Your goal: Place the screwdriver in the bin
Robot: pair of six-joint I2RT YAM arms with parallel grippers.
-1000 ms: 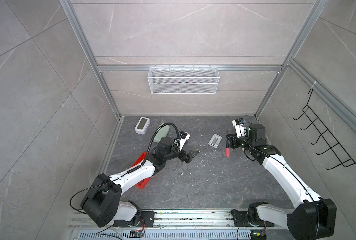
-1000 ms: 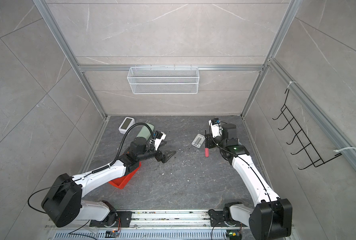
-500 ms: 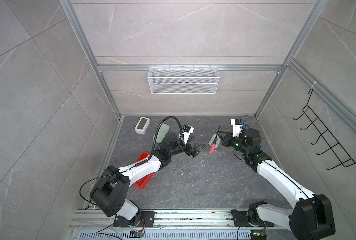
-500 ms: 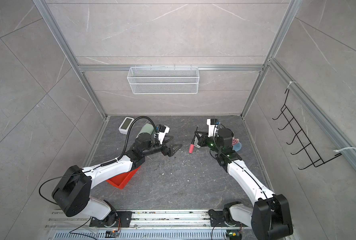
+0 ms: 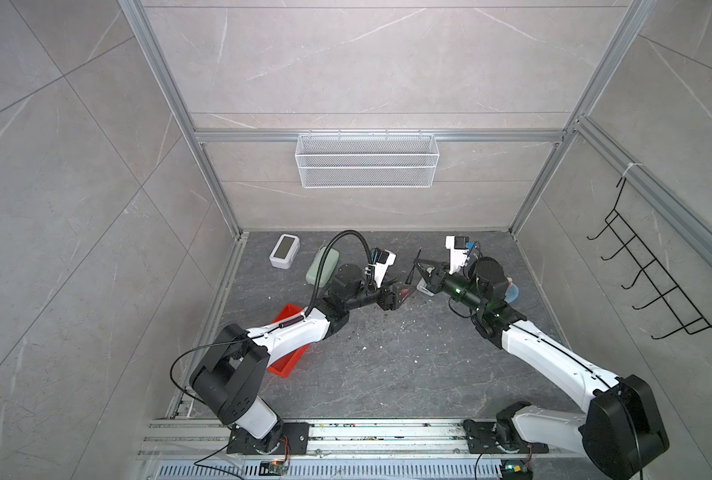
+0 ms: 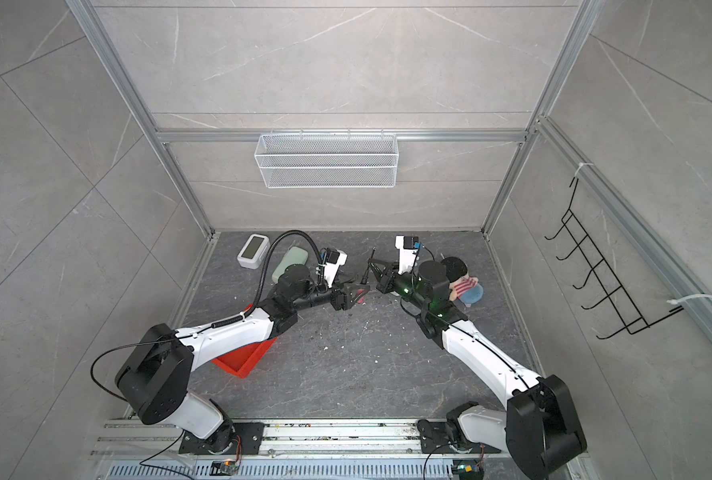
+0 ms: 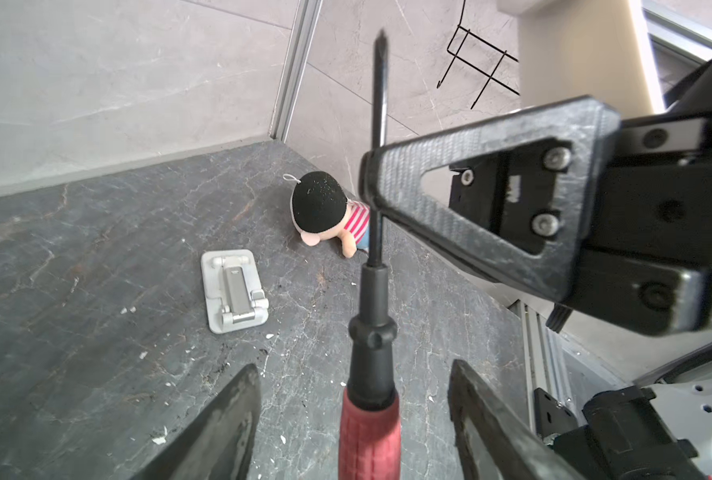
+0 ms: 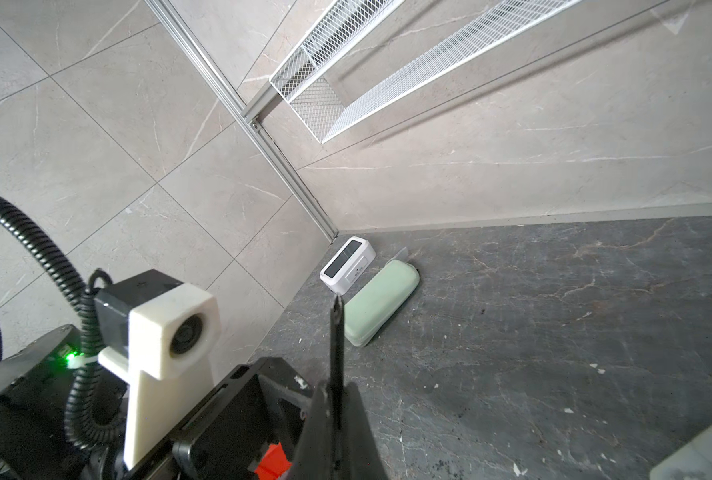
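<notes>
Next, my left gripper grips the screwdriver's red handle (image 5: 404,294) before my right gripper opens, since my right gripper holds the screwdriver's shaft (image 5: 416,259) far from the red bin.
The screwdriver (image 7: 370,419) hangs in the air over the middle of the floor, its thin black shaft (image 5: 418,254) pointing to the back wall. My right gripper (image 5: 415,266) is shut on the shaft, as the right wrist view shows (image 8: 337,395). My left gripper (image 6: 354,297) faces it with its jaws on either side of the red handle. In the left wrist view a gap shows between each finger (image 7: 238,399) and the handle, so it is open. The red bin (image 5: 290,362) lies on the floor at the left, partly hidden under my left arm.
A white clock (image 5: 284,250) and a mint-green case (image 5: 323,266) lie at the back left. A grey phone stand (image 7: 234,291) and a plush doll (image 6: 462,282) lie near my right arm. A white mesh basket (image 5: 367,160) hangs on the back wall, a black hook rack (image 5: 653,282) on the right wall.
My right gripper has carried the screwdriver left to the middle and tilted it. My left gripper has risen to meet it, and its jaws have narrowed around the red handle.
</notes>
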